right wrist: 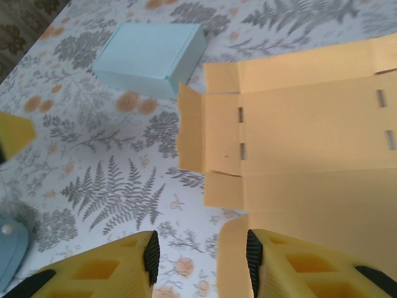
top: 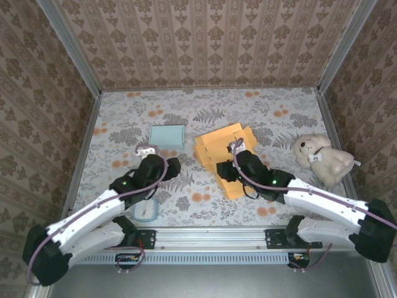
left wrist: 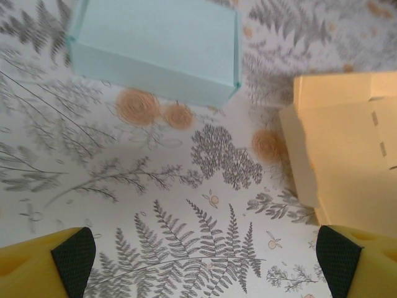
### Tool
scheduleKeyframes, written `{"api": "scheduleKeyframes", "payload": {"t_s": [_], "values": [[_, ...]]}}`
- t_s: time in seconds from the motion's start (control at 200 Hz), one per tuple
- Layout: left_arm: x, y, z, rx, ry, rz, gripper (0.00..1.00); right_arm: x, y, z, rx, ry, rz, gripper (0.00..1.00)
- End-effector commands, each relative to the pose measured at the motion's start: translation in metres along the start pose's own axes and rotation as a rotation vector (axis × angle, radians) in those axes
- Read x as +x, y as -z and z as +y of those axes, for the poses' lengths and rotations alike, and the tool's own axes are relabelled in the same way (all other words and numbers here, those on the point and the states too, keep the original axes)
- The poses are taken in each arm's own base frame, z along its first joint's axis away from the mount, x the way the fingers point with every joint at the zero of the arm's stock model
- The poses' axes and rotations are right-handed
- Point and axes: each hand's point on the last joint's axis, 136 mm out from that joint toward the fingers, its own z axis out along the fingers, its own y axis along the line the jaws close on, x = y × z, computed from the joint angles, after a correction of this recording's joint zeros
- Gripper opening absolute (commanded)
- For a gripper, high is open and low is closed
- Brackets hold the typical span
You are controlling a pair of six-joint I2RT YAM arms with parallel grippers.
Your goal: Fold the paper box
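I should help turn the paper box (top: 217,146) before folding, because it lies at a slant under my right gripper. My left gripper should take its raised end flap (top: 200,153) for that.
The paper box (top: 226,155) is a flat, unfolded orange cardboard sheet lying mid-table, with a few flaps raised. It also shows in the right wrist view (right wrist: 310,136) and at the right edge of the left wrist view (left wrist: 347,161). My right gripper (right wrist: 201,257) hovers over the sheet's near left corner with its jaws open. Nothing (right wrist: 232,254) stands between them; the sheet's edge lies flat on the table below. My left gripper (left wrist: 206,261) is wide open over bare tablecloth to the left of the sheet, with nothing between its fingers.
A folded light blue box (top: 167,136) sits behind my left gripper (top: 147,151). A plush dog (top: 322,158) lies at the right side of the table. A small blue object (top: 146,211) rests near the front rail. Patterned walls enclose the table.
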Motion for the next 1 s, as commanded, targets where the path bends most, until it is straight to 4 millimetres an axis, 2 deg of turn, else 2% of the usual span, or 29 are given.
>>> {"api": "scheduleKeyframes", "payload": {"t_s": [0.0,0.15,0.28,0.425,0.51,0.59,0.705,0.725,0.77,0.805,0.88,0.995], "values": [[-0.014,-0.013,-0.042,0.090,0.024,-0.033,0.96,0.018,0.006,-0.034,0.114,0.049,-0.005,0.46],[-0.011,-0.046,-0.064,0.040,0.003,0.012,0.96,0.026,0.014,-0.042,0.094,0.036,-0.047,0.48],[-0.001,-0.080,-0.070,-0.018,-0.003,0.056,0.94,0.032,0.018,-0.047,0.077,0.023,-0.085,0.49],[0.011,-0.114,-0.070,-0.050,0.007,0.108,0.87,0.033,0.018,-0.053,0.096,0.036,-0.099,0.50],[0.020,-0.134,-0.071,-0.036,0.029,0.151,0.74,0.033,0.016,-0.052,0.099,0.043,-0.099,0.50],[0.023,-0.144,-0.075,-0.011,0.038,0.156,0.52,0.032,0.014,-0.051,0.102,0.054,-0.095,0.50],[0.016,-0.142,-0.078,0.015,0.035,0.108,0.22,0.025,0.012,-0.048,0.113,0.076,-0.086,0.50],[0.013,-0.140,-0.079,0.021,0.032,0.095,0.13,0.022,0.011,-0.048,0.119,0.079,-0.086,0.51],[0.006,-0.135,-0.079,0.035,0.023,0.065,0.00,0.016,0.010,-0.046,0.125,0.087,-0.085,0.53],[0.001,-0.130,-0.080,0.052,0.011,0.039,0.00,0.011,0.009,-0.045,0.131,0.095,-0.084,0.58],[-0.012,-0.116,-0.088,0.116,-0.035,-0.023,0.00,-0.001,0.004,-0.036,0.105,0.168,-0.075,0.61],[-0.031,-0.093,-0.103,0.217,-0.185,-0.121,0.00,-0.023,-0.002,-0.020,0.069,0.359,-0.052,0.63]]}}
